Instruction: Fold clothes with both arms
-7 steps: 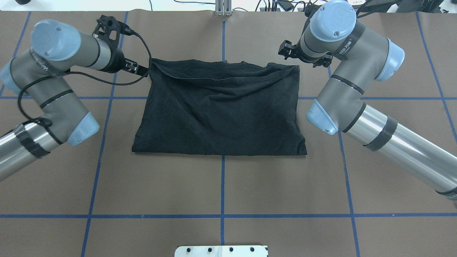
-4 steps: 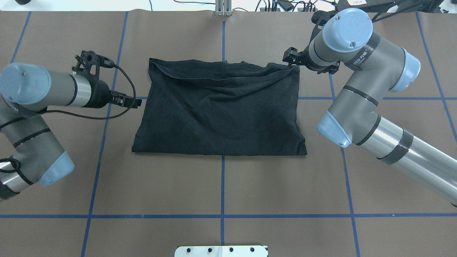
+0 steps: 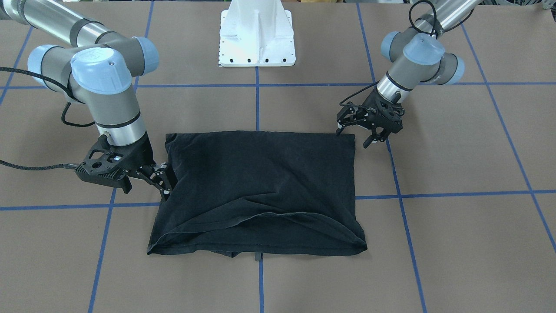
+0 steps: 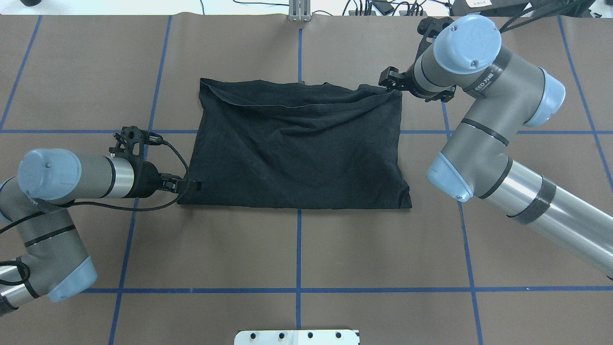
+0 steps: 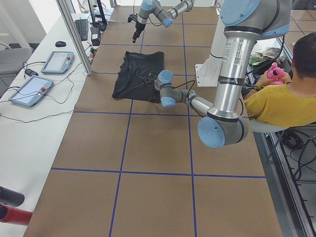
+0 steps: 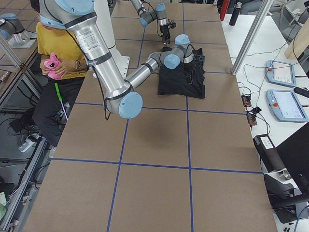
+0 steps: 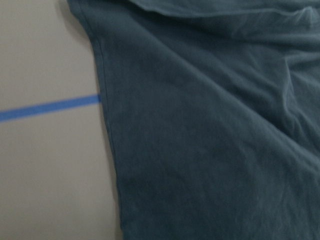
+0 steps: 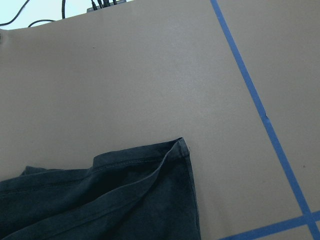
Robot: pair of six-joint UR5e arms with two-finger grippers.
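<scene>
The folded black T-shirt (image 3: 263, 180) is lying flat, and my right gripper (image 3: 146, 174) is open. The whole shirt will therefore slide and turn when I pull on its corner.
The black T-shirt (image 4: 297, 143) lies folded into a rough rectangle on the brown table, its graphic hidden. It also shows in the front view (image 3: 260, 187). My left gripper (image 4: 191, 184) is low at the shirt's near-left corner, and in the front view (image 3: 353, 135) its fingers are spread, open and empty. The left wrist view shows a large stretch of the shirt with its side edge (image 7: 107, 130), and bare table with a blue tape line beside it. My right gripper (image 4: 387, 79) hovers by the shirt's far-right corner and looks open and empty in the front view (image 3: 167, 184). The right wrist view looks down on that corner (image 8: 180, 145).
The white pedestal base (image 3: 256, 39) stands at the robot's side of the table. Blue tape lines (image 4: 299, 249) cross the brown surface. An operator in yellow (image 5: 281, 103) sits beside the table. Tablets (image 6: 285, 104) lie on a side table past the far edge.
My left arm swung back from the shirt's far-left corner along the left edge to the near-left corner. My right gripper shifted slightly right, toward the far-right corner.
</scene>
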